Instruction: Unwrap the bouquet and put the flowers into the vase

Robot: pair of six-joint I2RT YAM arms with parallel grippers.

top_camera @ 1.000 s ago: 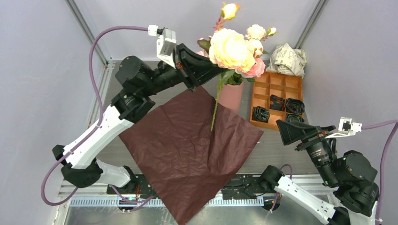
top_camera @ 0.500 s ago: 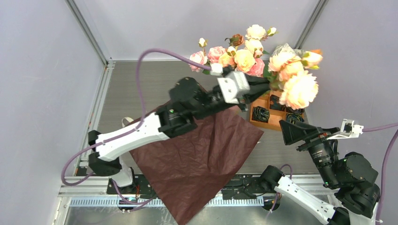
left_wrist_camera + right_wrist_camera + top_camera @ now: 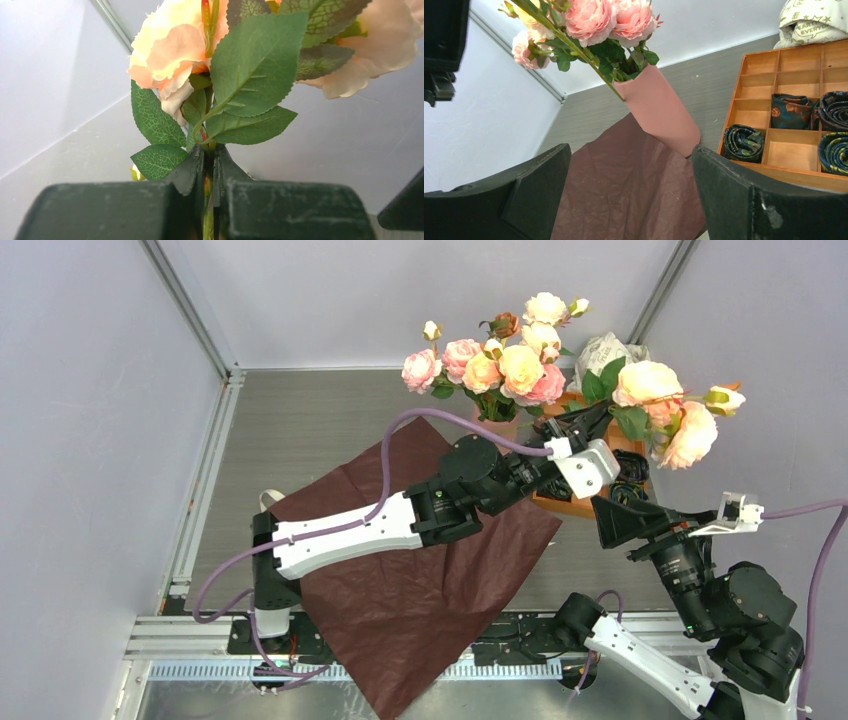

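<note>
The peach roses' stem slants with its lower end (image 3: 622, 99) outside the pink vase's rim, so the robot's left gripper should lift it clear, tilt it upright and lower it into the vase's opening (image 3: 633, 76).
Several pink and peach flowers (image 3: 485, 365) stand in the pink vase (image 3: 659, 110) at the back of the table. My left gripper (image 3: 592, 422) reaches right across the table and is shut on the green stem of a sprig of peach roses (image 3: 660, 405). In the left wrist view the stem runs between the closed fingertips (image 3: 197, 160), with leaves and roses (image 3: 170, 55) above. The dark red paper (image 3: 400, 560) lies unfolded and flat. My right gripper (image 3: 615, 520) hovers open at the right with nothing between its fingers (image 3: 549, 170), facing the vase.
An orange compartment tray (image 3: 774, 67) with rolled dark ties stands right of the vase, partly under my left arm. A crumpled white printed paper ball (image 3: 600, 350) sits behind it. White walls and metal frame posts close in the table.
My left arm swung from above the vase to the right, carrying the peach rose sprig over the tray. The right gripper barely moved.
</note>
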